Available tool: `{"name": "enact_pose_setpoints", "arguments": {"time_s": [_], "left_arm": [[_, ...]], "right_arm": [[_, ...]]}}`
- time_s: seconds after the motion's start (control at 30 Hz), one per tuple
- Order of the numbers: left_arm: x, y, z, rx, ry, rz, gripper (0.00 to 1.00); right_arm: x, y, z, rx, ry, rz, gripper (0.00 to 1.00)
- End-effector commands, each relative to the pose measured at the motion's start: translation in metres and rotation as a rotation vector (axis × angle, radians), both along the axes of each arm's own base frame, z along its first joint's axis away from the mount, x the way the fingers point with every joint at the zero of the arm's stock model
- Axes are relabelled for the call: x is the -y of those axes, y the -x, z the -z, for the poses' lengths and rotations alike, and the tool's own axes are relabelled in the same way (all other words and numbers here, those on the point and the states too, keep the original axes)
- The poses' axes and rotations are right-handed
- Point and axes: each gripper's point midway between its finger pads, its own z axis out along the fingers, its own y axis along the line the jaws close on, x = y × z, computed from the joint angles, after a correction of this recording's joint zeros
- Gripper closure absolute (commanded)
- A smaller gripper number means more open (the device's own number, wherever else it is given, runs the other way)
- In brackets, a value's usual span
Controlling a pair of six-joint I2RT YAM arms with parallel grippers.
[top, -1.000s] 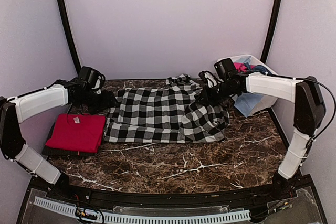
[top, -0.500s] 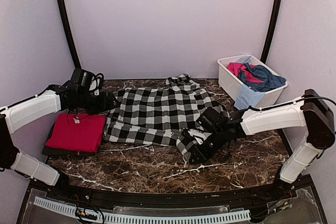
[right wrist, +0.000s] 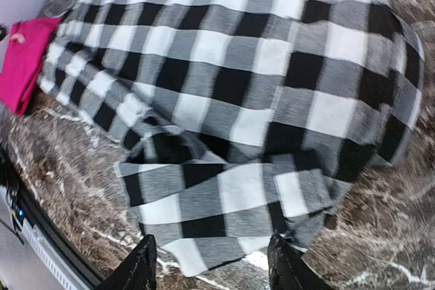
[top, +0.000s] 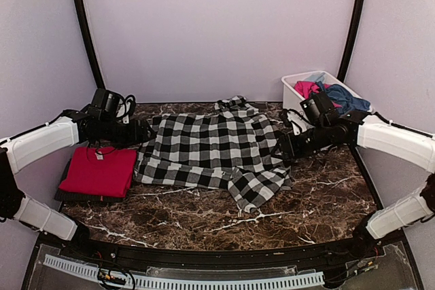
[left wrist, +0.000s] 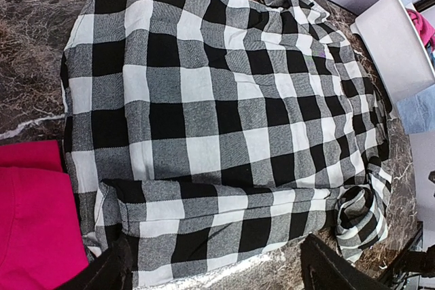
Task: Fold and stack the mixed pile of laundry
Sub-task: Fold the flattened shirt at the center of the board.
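My right gripper should lift the checked garment's sleeve (top: 251, 193) up and outward while my left gripper holds the hem (top: 141, 170) beside the red tee, because the sleeve sticks out past the garment's near side.
The black-and-white checked garment (top: 204, 144) lies spread flat mid-table, one sleeve (top: 255, 191) trailing toward the front right. A folded red tee (top: 98, 171) rests at the left on a dark folded piece (top: 68, 196). My left gripper (top: 139, 134) hovers open at the checked garment's left edge; in the left wrist view its jaws (left wrist: 217, 273) stand wide over the folded hem (left wrist: 204, 113). My right gripper (top: 285, 146) is open at the garment's right edge, above the loose sleeve (right wrist: 224, 195), holding nothing (right wrist: 214, 269). The red tee (left wrist: 27, 215) shows beside the hem.
A white tub (top: 309, 75) stands at the back right with pink (top: 307, 88) and blue (top: 343, 96) cloth in it; light blue cloth (left wrist: 418, 110) hangs over its wall (left wrist: 394, 45). Purple walls close in on three sides. Dark marble table (top: 319, 202) runs to the front rail.
My right gripper dragged the checked sleeve from the back right toward the front, opened and let it go, then drew back to the garment's right edge. The left arm barely shifted.
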Motion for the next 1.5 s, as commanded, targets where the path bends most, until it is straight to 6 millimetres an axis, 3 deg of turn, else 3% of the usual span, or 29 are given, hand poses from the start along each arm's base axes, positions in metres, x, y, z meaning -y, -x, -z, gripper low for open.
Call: {"name": "enact_pose_setpoints", "arguments": {"time_s": [0.0,0.23,0.53,0.6,0.67,0.8,0.83,1.13,1.3,1.47], "left_arm": [[0.002,-0.004,-0.013,0.037,0.008,0.02,0.15],[0.0,-0.003,-0.012,0.037,0.002,0.008,0.14],[-0.004,-0.002,-0.012,0.041,-0.014,-0.007,0.12],[-0.005,-0.002,-0.012,0.042,-0.018,-0.008,0.12],[-0.006,-0.002,-0.012,0.042,-0.027,-0.007,0.12],[-0.01,-0.001,-0.005,0.025,-0.063,-0.008,0.12],[-0.01,-0.001,-0.001,0.012,-0.07,-0.006,0.12],[-0.016,0.002,0.036,-0.108,-0.117,-0.035,0.18],[-0.026,-0.01,0.05,-0.112,-0.213,-0.039,0.23],[-0.033,-0.025,0.069,-0.182,-0.286,-0.049,0.38]], "right_arm": [[0.049,-0.007,0.046,-0.139,0.164,0.156,0.49],[0.062,-0.022,0.083,-0.187,0.196,0.249,0.49],[0.044,-0.04,0.116,-0.235,0.17,0.238,0.48],[0.04,-0.044,0.118,-0.238,0.158,0.232,0.51],[0.036,-0.047,0.115,-0.232,0.14,0.227,0.64],[0.03,-0.051,0.1,-0.202,0.106,0.214,0.96],[0.029,-0.053,0.094,-0.189,0.095,0.21,1.0],[0.01,-0.089,-0.004,0.04,-0.009,0.162,1.0],[0.008,-0.11,-0.044,0.149,0.001,0.152,1.0],[0.005,-0.129,-0.078,0.256,0.011,0.145,1.0]]}}
